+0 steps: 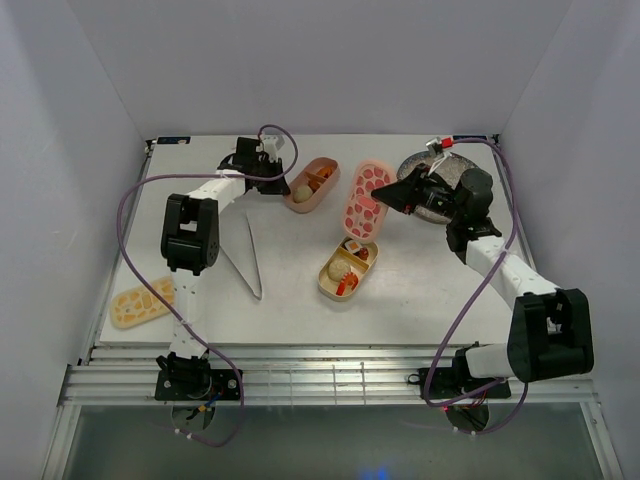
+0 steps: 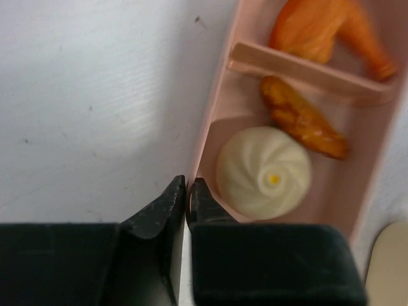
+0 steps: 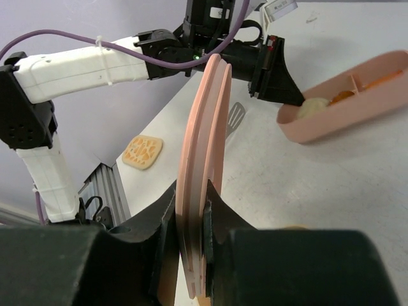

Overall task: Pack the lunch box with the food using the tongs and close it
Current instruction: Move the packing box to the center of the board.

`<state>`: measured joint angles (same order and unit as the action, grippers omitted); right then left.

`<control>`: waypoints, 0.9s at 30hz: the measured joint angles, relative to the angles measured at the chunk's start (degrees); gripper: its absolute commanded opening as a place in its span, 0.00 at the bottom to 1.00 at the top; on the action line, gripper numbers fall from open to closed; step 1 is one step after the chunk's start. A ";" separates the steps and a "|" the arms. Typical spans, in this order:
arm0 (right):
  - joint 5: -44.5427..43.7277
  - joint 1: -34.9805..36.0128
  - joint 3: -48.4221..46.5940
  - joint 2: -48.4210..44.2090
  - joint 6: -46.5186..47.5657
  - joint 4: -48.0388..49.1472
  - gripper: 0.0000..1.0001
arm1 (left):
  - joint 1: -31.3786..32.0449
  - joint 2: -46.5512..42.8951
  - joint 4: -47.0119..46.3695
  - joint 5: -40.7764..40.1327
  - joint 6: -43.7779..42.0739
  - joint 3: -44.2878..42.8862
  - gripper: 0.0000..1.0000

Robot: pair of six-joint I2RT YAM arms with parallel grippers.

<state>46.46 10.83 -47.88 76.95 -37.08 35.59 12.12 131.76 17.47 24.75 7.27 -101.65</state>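
Note:
The left gripper's fingers are closed on the pink tray's side (image 2: 200,159), where the pink lid has to go, so the robot should draw the pink tray nearer, then let go and rise clear.
The lunch box lies in parts. My left gripper (image 1: 283,187) (image 2: 188,186) is shut on the near wall of the pink tray (image 1: 330,185) (image 2: 215,95), one finger inside and one outside. That tray holds a cream bun (image 2: 264,172) and orange pieces (image 2: 303,124). My right gripper (image 1: 385,195) (image 3: 191,191) is shut on the pink lid (image 1: 364,200) (image 3: 204,115), which is held up in the air to the right of the pink tray. The tan-yellow tray (image 1: 328,280) with food (image 1: 355,250) sits nearer the front. The tongs (image 1: 248,255) lie flat on the table, held by neither gripper.
The tan-yellow lid (image 1: 140,303) (image 3: 143,151) lies at the front left near the table edge. A grey speckled plate (image 1: 415,165) sits at the back right, partly hidden by the right arm. White walls close in the table on three sides.

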 measured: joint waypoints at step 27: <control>-3.98 6.12 4.33 -0.13 2.91 -6.16 0.08 | 16.09 -40.39 -1.60 -27.98 14.53 48.81 0.00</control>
<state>42.48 16.95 -43.55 76.82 -34.17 29.43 28.21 91.37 15.88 -3.22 21.80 -52.84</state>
